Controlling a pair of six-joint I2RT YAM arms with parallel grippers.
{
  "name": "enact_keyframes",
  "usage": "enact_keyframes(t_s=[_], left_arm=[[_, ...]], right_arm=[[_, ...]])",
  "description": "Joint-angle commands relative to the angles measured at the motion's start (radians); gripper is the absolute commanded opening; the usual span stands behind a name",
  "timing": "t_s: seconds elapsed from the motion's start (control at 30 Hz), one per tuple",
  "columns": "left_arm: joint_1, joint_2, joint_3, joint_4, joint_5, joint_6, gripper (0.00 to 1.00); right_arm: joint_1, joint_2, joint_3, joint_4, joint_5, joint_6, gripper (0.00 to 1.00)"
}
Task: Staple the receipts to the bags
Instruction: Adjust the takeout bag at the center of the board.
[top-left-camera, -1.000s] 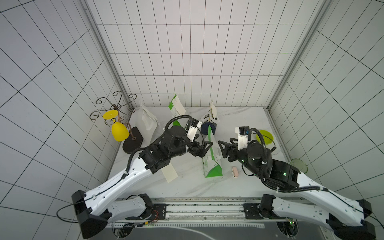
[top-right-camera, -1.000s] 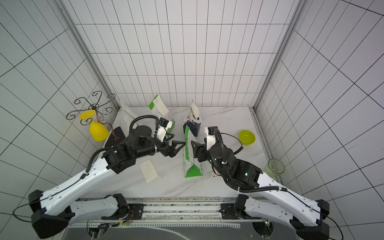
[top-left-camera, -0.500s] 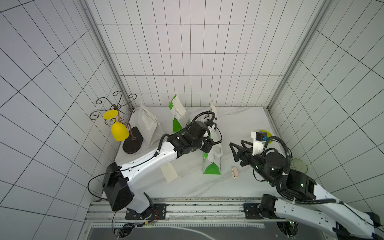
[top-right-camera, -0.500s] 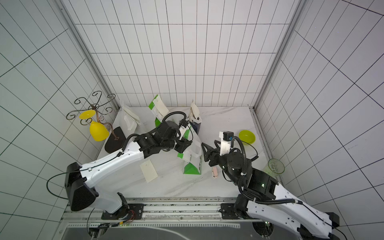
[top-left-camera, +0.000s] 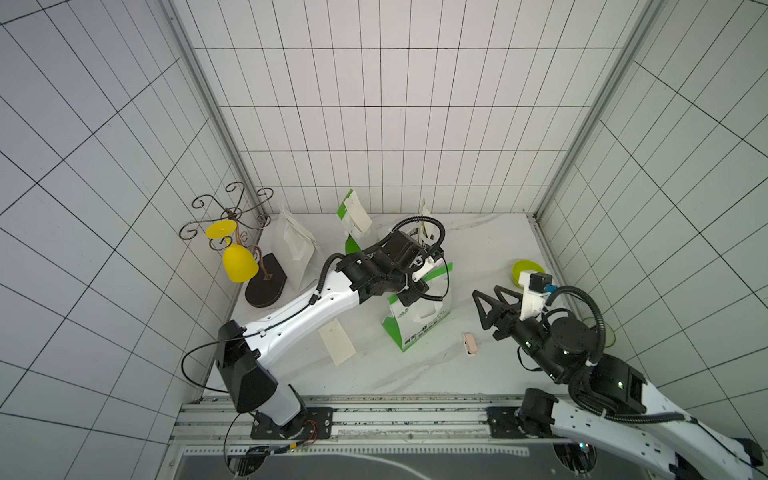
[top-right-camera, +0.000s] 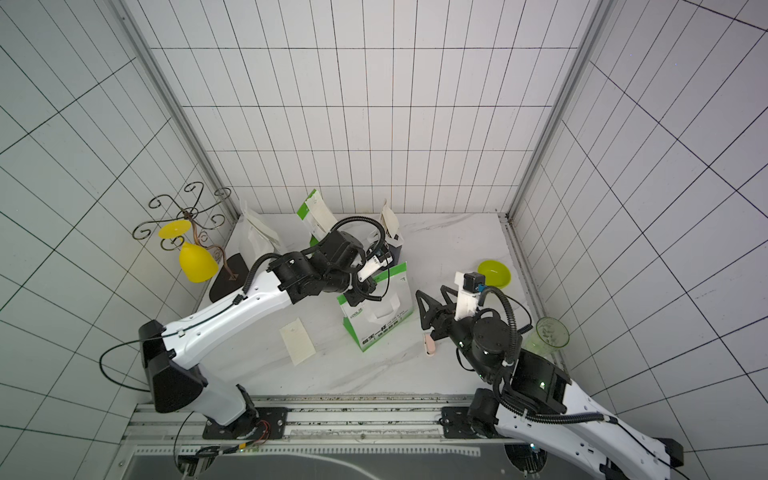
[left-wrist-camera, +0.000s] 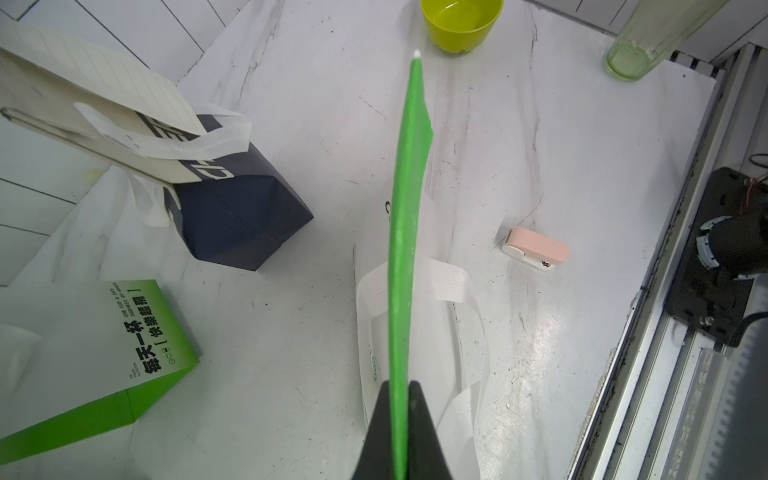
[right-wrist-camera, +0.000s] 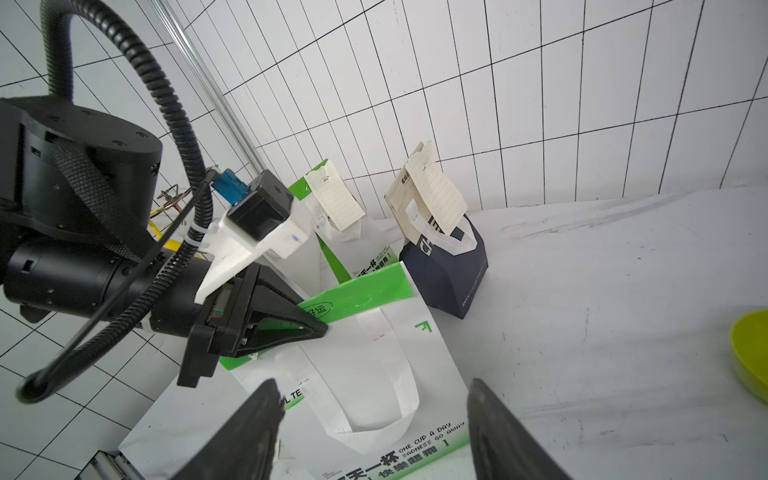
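Note:
The white-and-green bag is standing crooked with its front (top-left-camera: 421, 322) toward the stapler, so the robot's left gripper should turn it straight and farther back before the right gripper takes the receipt (top-left-camera: 337, 342).
A white-and-green bag (top-left-camera: 419, 322) stands mid-table, and my left gripper (left-wrist-camera: 399, 384) is shut on its green top edge (right-wrist-camera: 361, 293). In both top views the left gripper (top-right-camera: 361, 291) reaches in from the left. My right gripper (top-left-camera: 485, 291) hangs open to the bag's right, holding nothing; in its wrist view the right gripper (right-wrist-camera: 372, 382) faces the bag's front and handle. A loose receipt (top-left-camera: 336, 344) lies flat left of the bag. At the back stand a navy bag (right-wrist-camera: 449, 266), a second white-and-green bag (top-left-camera: 353, 220) and a plain white bag (top-left-camera: 297, 249), with receipts (right-wrist-camera: 436, 191) on them.
A small pink stapler (top-left-camera: 469, 344) lies on the table between the bag and my right arm. A yellow-green bowl (top-left-camera: 525, 272) and a green glass (top-right-camera: 550, 332) sit at the right edge. A wire stand with a yellow glass (top-left-camera: 237, 262) is at the far left.
My left gripper reached over the bag and shut on its green top edge, and the bag now shows its broad face. My right arm drew back to the right, still open.

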Motion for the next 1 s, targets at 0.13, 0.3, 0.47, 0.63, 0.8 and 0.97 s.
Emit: enact_keyframes(t_s=[0.13, 0.3, 0.47, 0.63, 0.8, 0.97], left_arm=[[0.017, -0.047, -0.011, 0.107, 0.132, 0.276, 0.00], [0.055, 0.046, 0.097, 0.045, 0.171, 0.346, 0.00], [0.060, 0.169, 0.223, -0.096, 0.173, 0.378, 0.00], [0.065, 0.209, 0.251, -0.103, 0.193, 0.374, 0.00], [0.066, 0.238, 0.264, -0.090, 0.174, 0.344, 0.41], [0.073, 0.233, 0.282, -0.058, 0.137, 0.324, 0.51]], right_arm=[[0.007, -0.029, -0.070, -0.018, -0.020, 0.007, 0.70], [0.007, -0.056, -0.092, -0.029, -0.036, 0.027, 0.70], [0.007, -0.059, -0.091, -0.049, -0.038, 0.039, 0.70], [0.007, -0.060, -0.085, -0.058, -0.041, 0.042, 0.70], [0.007, -0.066, -0.085, -0.071, -0.037, 0.050, 0.70], [0.007, -0.061, -0.080, -0.072, -0.040, 0.048, 0.70]])
